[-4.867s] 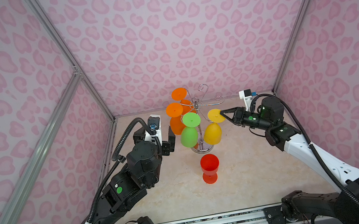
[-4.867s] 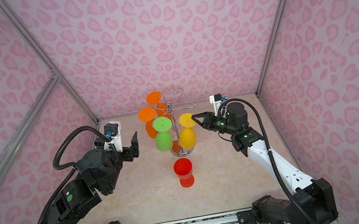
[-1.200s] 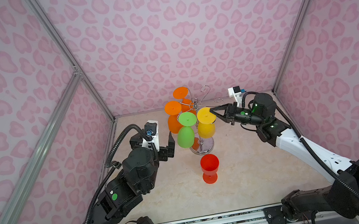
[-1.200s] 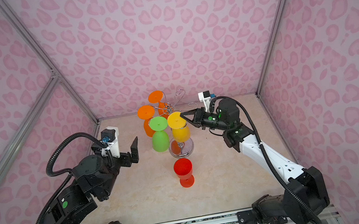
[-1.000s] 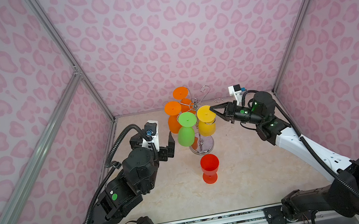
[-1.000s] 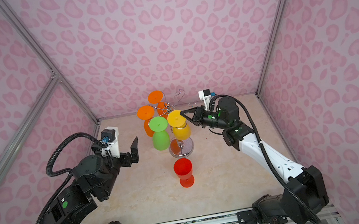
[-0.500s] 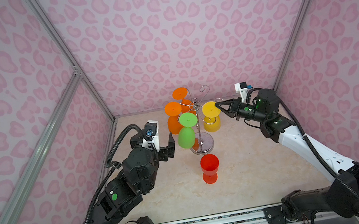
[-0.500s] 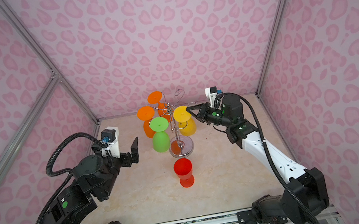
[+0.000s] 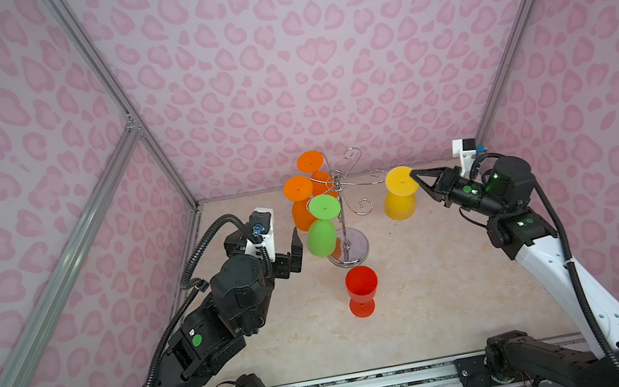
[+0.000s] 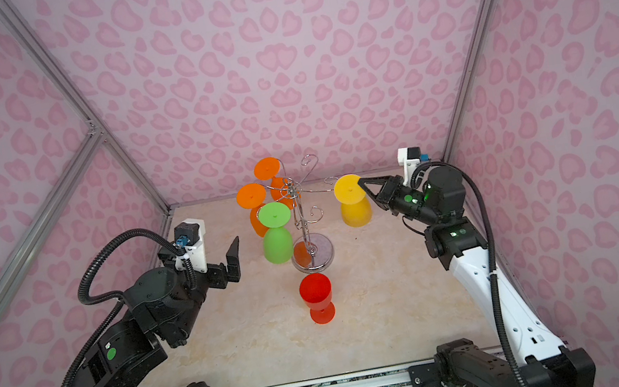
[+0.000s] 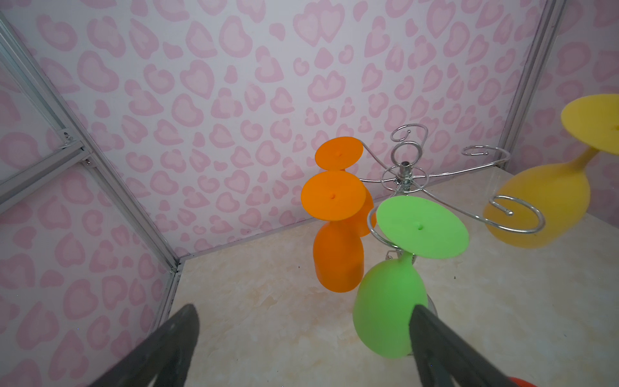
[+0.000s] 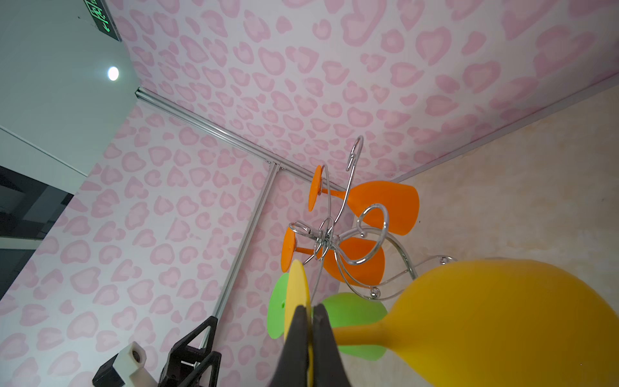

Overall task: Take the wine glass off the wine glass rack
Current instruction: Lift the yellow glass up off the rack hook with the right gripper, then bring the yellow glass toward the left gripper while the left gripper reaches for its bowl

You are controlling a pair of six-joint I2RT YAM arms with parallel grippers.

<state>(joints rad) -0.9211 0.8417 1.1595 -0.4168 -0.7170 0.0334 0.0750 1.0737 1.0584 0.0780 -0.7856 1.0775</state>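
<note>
My left gripper keeps going toward that bowl [image 9: 400, 206] and closes there, since my right gripper holds the yellow wine glass's foot [image 9: 399, 180] and the glass's bowl hangs free.
The chrome wine glass rack [image 9: 341, 219] [image 10: 310, 251] stands mid-table. A green glass [image 9: 321, 237] [image 11: 388, 315] and two orange glasses [image 9: 301, 204] hang upside down from its arms. The yellow wine glass [image 9: 400, 205] [image 10: 355, 212] [image 12: 502, 318] hangs bowl-down in the air to the right of the rack, just past an arm's curled end. My right gripper [image 9: 414, 175] [image 12: 310, 308] is shut on the rim of its foot disc. My left gripper [image 10: 233, 257] [image 11: 303, 318] is open to the left of the green glass, holding nothing.
A red glass [image 9: 361, 289] [image 10: 317, 296] stands upright on the beige table in front of the rack's round base. Pink patterned walls with metal corner posts close in the left, back and right sides.
My right gripper has carried the yellow glass to the right, from beside the rack's pole to past the arm's end. The left arm has stayed still.
</note>
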